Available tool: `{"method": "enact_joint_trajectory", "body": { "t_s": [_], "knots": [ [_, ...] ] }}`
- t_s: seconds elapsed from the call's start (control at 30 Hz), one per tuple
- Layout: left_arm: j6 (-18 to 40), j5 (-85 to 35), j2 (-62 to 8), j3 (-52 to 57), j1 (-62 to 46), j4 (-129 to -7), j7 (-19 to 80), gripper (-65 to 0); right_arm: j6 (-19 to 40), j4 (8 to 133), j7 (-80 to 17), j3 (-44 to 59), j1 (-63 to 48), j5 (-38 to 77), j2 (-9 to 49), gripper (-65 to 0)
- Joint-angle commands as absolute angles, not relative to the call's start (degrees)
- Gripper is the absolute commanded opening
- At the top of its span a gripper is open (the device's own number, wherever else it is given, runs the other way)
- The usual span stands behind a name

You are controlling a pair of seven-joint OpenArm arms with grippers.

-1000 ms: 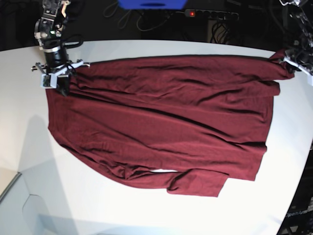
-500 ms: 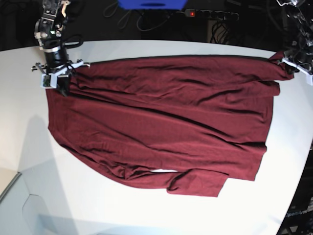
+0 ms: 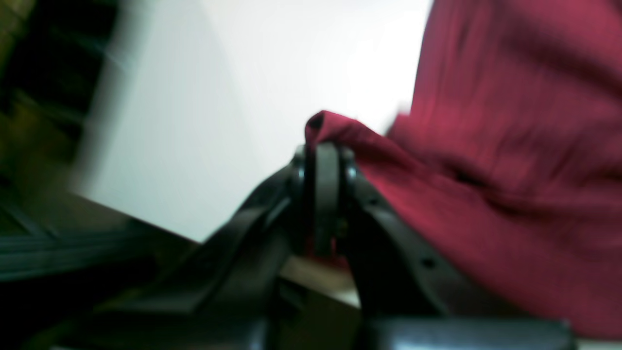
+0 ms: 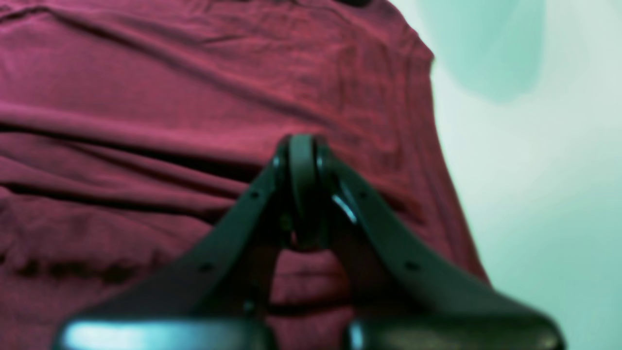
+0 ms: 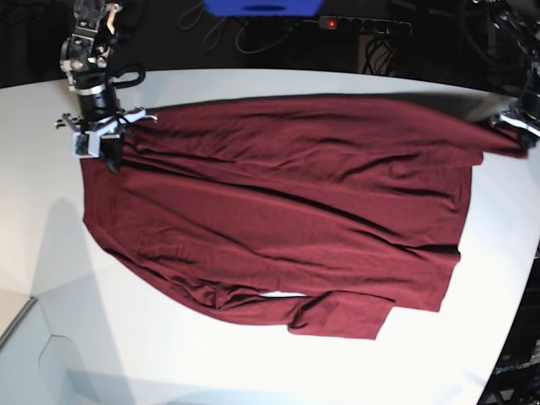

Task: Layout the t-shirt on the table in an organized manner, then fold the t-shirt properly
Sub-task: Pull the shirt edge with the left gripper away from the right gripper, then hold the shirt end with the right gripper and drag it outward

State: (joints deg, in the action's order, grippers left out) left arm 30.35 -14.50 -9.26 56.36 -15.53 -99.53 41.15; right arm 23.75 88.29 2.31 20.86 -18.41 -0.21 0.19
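My right gripper is shut over the t-shirt (image 5: 99,192) and not yet at its back edge (image 5: 187,108), so I should next move my right gripper toward that edge, open its fingers and close them there.
The maroon t-shirt (image 5: 287,211) lies spread wide and wrinkled across the white table (image 5: 253,363). One sleeve sticks out at the near edge. In the base view my left gripper (image 5: 516,125) is at the far right, shut on the shirt's stretched corner. The left wrist view shows its jaws (image 3: 323,146) pinched together with a fold of the t-shirt (image 3: 510,146) draped over the tip. My right gripper (image 5: 105,153) is at the shirt's left corner. Its jaws (image 4: 301,141) are shut against the t-shirt (image 4: 146,97), and the pinched cloth itself is hidden.
A black power strip (image 5: 367,25) with cables and a blue object (image 5: 261,7) sit behind the table's far edge. The table's right edge curves close to my left gripper. Bare white tabletop (image 4: 534,194) lies beside the shirt's edge.
My left gripper has closed on the shirt's right corner and drawn it out to the right into a longer point. My right gripper has barely moved.
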Motion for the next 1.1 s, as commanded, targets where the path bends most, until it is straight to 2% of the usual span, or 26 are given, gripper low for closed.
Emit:
{"method": "enact_joint_trajectory", "body": {
  "t_s": [0.0,0.1,0.2,0.6,0.87,0.97,1.07],
  "knots": [
    [30.64,-15.25,-9.36,56.92,-15.52,-103.25,39.96,-65.0,23.69,89.45,3.82,20.79,-17.8,0.31,0.48,-65.0],
    [30.64,-15.25,-8.22,57.19,-15.52,-110.02,40.75,-65.0,23.69,89.45,3.65,20.0,-17.63,0.31,0.48,-65.0],
    [30.64,-15.25,-7.96,57.27,-14.99,-113.19,46.02,-65.0,23.69,89.45,3.65,18.68,-17.98,0.31,0.48,-65.0],
    [30.64,-15.16,-8.04,57.36,-16.31,-113.54,49.01,-65.0,23.69,89.27,3.47,8.75,-21.41,0.31,0.4,-65.0],
    [30.64,-15.08,-8.13,57.36,-17.63,-113.19,49.01,-65.0,23.69,92.53,4.18,8.4,-25.45,0.31,0.48,-43.5],
    [30.64,-14.99,-8.13,57.27,-17.63,-113.19,49.01,-65.0,23.69,95.34,4.44,8.57,-28.09,0.31,0.57,-39.8],
    [30.64,-14.73,-8.13,57.01,-17.63,-113.1,49.01,-65.0,23.69,96.92,4.44,8.57,-30.73,0.31,0.75,-39.0]
  ]
}}
